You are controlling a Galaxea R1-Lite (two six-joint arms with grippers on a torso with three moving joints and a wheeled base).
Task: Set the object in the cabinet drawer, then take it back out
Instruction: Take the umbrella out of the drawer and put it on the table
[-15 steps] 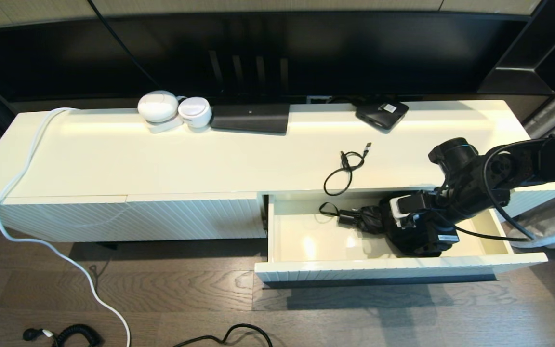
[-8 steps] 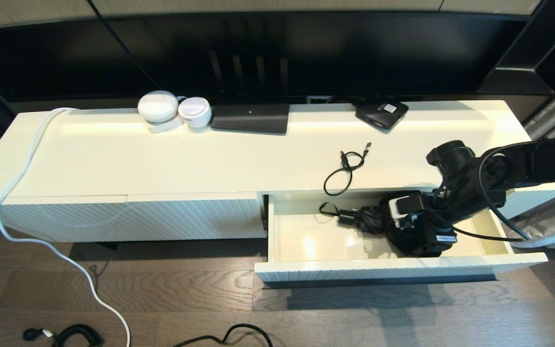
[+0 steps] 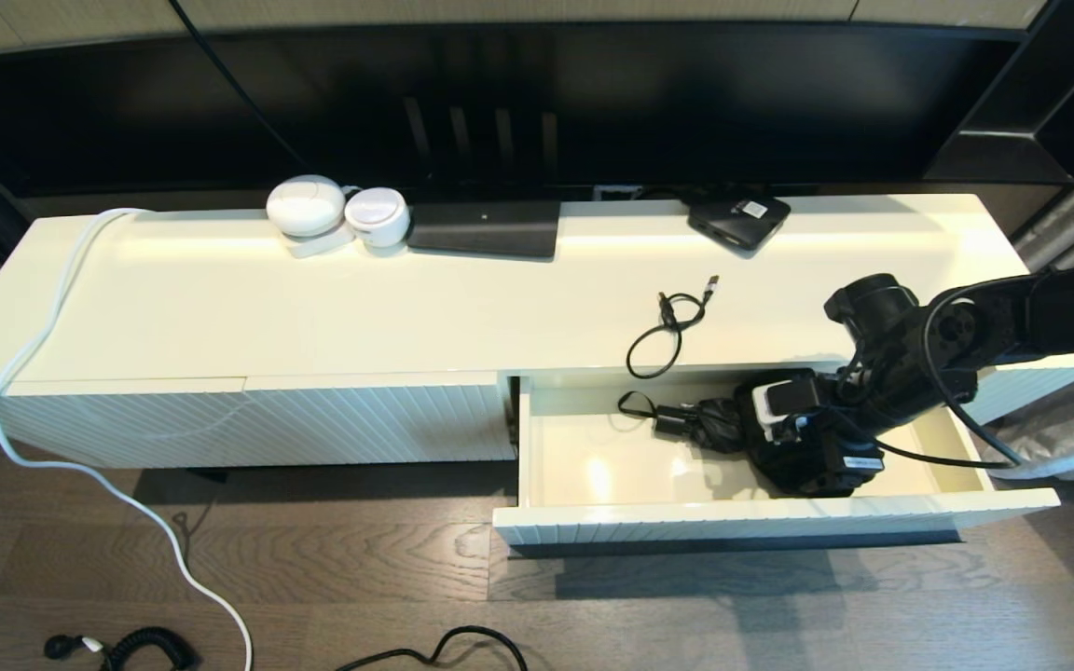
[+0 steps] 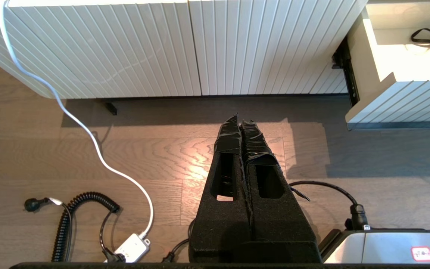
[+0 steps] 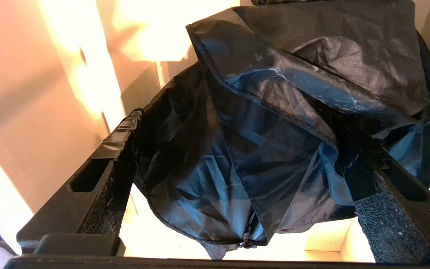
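Observation:
The object will come up in one piece with its loose folds hanging when I lift one fold, because the black fabric gathers tightly (image 3: pixel 712 425) toward the strap.
The cabinet drawer (image 3: pixel 593 466) stands pulled out at the right of the cream cabinet, and its glossy inside shows. In it lies the object, a bundle of crumpled black fabric (image 3: pixel 707 424) with a strap toward the left. My right gripper (image 3: pixel 751 431) reaches down into the drawer. In the right wrist view the right gripper (image 5: pixel 243 149) is open. Its fingers (image 5: pixel 120 136) stand wide on either side of the black fabric (image 5: pixel 274 112), above the drawer floor (image 5: pixel 32 93). My left gripper (image 4: pixel 240 121) hangs shut and empty over the wood floor, left of the drawer (image 4: pixel 398 97).
A thin black cable (image 3: pixel 667 326) lies on the cabinet top just behind the drawer. Two white round devices (image 3: pixel 337 214), a flat black box (image 3: pixel 484 228) and a small black box (image 3: pixel 738 219) line the back edge. A white cord (image 3: pixel 43 335) runs down to the floor.
The right arm has dropped slightly over the drawer. The black fabric stays where it was.

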